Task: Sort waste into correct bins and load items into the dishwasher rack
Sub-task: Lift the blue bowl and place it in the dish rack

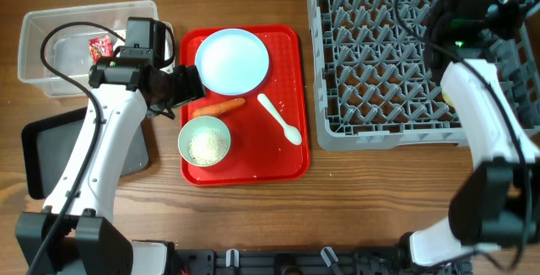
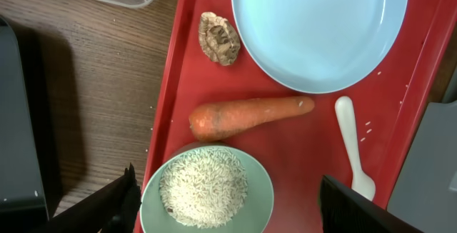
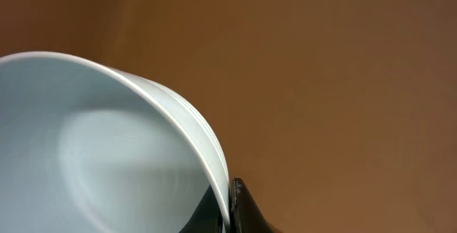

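My right gripper has the pale blue bowl empty above the rack's open pegs beside the yellow cup and should keep lowering it, releasing once they hold it.
My left gripper is open above the pale green bowl of loose white rice on the red tray. The carrot, brownish lump, pale blue plate and white spoon lie beyond it on the tray. The red wrapper lies in the clear tub. The black tray is under my left arm. My right gripper is shut on the rim of the pale blue bowl, high over the grey rack. The tissue is out of view.
The red serving tray sits mid-table between the bins and the rack. My right arm reaches across the rack's right side. A small yellow patch shows in the rack beside that arm.
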Available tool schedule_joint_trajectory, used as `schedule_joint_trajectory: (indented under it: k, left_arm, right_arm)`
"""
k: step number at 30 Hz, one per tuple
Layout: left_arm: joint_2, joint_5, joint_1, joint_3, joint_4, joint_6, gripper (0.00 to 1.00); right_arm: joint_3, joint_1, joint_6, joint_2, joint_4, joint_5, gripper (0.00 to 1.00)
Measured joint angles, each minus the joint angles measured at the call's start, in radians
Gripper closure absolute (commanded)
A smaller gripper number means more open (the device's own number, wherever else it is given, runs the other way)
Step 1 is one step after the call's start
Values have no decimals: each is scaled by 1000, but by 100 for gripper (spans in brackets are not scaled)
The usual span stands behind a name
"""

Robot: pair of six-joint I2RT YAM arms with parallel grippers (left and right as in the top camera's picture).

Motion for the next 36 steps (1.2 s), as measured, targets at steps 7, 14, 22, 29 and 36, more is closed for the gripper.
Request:
schedule_joint_trajectory:
  k: [7,14,22,29,36]
  left_arm:
    - [0,0,0,0,-11,0,19]
    - [0,0,0,0,-11,0,20]
    - [0,0,0,0,-14,0,20]
    - [0,1,0,0,-14,0,20]
    - [0,1,0,0,-14,0,20]
  right_arm:
    - [0,-90,-47,164,20,54,96]
    - [0,-94,-51,262,26,52,96]
    - [0,-94,-53,304,34,60,96]
    - [0,-68,-60,305,33,-17,53]
    - [0,61,-71,308,26,-115,28]
